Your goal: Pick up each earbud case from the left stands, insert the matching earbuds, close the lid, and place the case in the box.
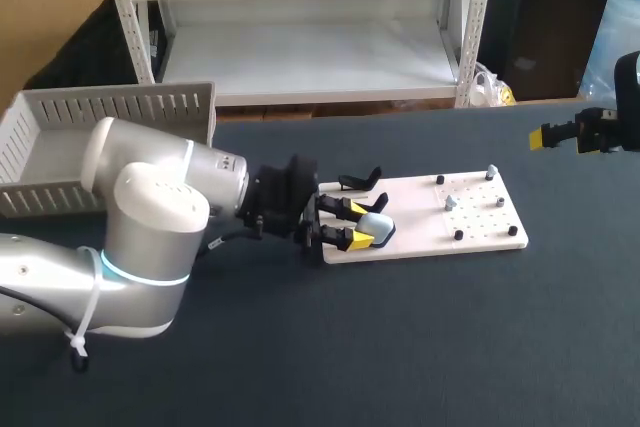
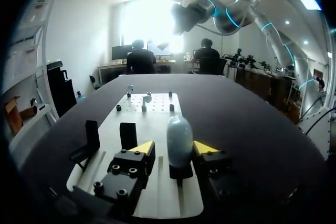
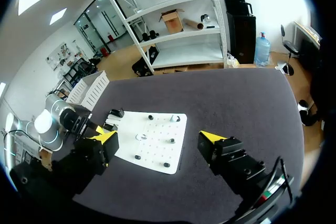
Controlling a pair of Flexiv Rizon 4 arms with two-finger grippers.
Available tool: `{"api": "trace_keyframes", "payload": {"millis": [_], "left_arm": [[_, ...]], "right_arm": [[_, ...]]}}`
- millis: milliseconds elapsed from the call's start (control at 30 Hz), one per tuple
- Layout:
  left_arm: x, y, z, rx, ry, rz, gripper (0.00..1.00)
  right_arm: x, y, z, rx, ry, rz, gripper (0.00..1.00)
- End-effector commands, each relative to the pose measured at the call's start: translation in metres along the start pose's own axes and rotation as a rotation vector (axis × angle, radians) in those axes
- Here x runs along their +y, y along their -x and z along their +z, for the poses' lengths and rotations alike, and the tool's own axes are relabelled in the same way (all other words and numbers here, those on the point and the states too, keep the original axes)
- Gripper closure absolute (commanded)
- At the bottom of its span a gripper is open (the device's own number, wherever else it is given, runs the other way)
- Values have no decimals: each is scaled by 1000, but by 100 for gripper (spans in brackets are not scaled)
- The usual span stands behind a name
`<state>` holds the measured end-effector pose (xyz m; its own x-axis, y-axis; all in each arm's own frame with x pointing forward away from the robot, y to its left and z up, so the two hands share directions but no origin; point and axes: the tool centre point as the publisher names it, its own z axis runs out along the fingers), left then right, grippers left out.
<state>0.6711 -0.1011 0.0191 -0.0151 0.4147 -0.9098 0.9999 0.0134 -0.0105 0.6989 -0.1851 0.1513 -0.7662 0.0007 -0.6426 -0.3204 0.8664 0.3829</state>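
Observation:
White earbuds (image 1: 450, 203) are sitting out on the pegs, so the sockets inside the pale blue earbud case (image 1: 375, 228) should be empty when I open the case.
A pale blue earbud case (image 1: 378, 228) stands upright on a black stand at the left end of the white pegboard (image 1: 470, 222). My left gripper (image 1: 358, 224) is open around it. In the left wrist view the case (image 2: 178, 137) rises between the yellow fingertips (image 2: 143, 147); one tip is close against it and a gap shows at the other. Small white earbuds (image 2: 147, 98) sit on pegs farther along the board (image 2: 157, 114). My right gripper (image 1: 565, 135) hovers wide open and empty above the table's far right; the right wrist view looks down past this gripper (image 3: 157, 138) onto the board (image 3: 157, 148).
Two empty black stands (image 1: 360, 182) sit beside the case on the board, also in the left wrist view (image 2: 92, 140). A slatted grey box (image 1: 60, 137) sits at the table's back left corner. Black pegs (image 1: 458, 234) dot the board's right half.

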Motion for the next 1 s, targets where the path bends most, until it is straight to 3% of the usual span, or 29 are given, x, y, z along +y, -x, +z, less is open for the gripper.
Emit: {"api": "trace_keyframes", "payload": {"millis": [33, 333, 467, 500, 567, 1000], "left_arm": [[4, -1, 2, 0, -10, 3, 55], [5, 0, 4, -2, -12, 1, 56], [4, 0, 4, -2, -15, 4, 82], [3, 0, 3, -1, -16, 5, 92], [3, 0, 2, -1, -16, 6, 100], [3, 16, -31, -54, -19, -10, 100]], "right_arm": [[-1, 0, 1, 1, 6, -1, 0], [-1, 0, 1, 1, 6, -1, 0], [-1, 0, 1, 1, 6, -1, 0], [-1, 0, 1, 1, 6, -1, 0], [-1, 0, 1, 1, 6, -1, 0], [-1, 0, 1, 1, 6, -1, 0]]}}
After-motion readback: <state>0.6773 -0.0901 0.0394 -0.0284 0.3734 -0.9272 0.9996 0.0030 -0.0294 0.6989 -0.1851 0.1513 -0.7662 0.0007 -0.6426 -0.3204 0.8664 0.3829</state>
